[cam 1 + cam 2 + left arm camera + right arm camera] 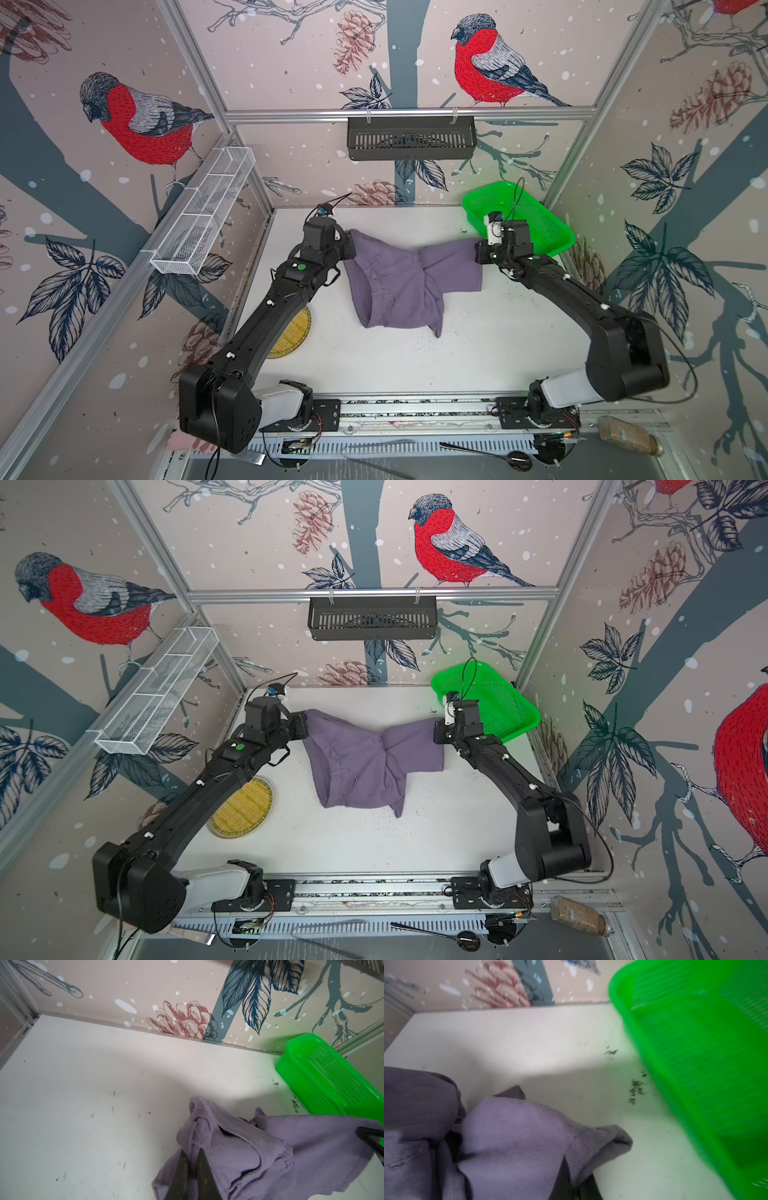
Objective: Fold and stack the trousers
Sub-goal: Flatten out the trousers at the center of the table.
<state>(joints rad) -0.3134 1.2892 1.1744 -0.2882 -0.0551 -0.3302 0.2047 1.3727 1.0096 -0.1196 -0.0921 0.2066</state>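
My left gripper should pull the trousers' gathered corner [357,238] away from their hemmed edge to stretch the trousers out before folding, because they sag and twist in the middle [421,265].
The purple-grey trousers [405,282] [365,758] hang bunched and partly folded between both arms at the back of the white table, their lower part resting on it. My left gripper [348,245] [192,1154] is shut on a gathered corner of the trousers [259,1147] at their left end. At the right end my right gripper [478,251] [574,1169] is shut on a hemmed edge of the trousers [512,1136]. The cloth sags and twists in the middle.
A green perforated basket [540,224] [505,706] [332,1084] [706,1064] stands just behind the right gripper in the back right corner. A round yellow mat [295,332] [243,808] lies under the left arm. A black shelf [411,137] and a white wire rack [203,216] hang on the walls.
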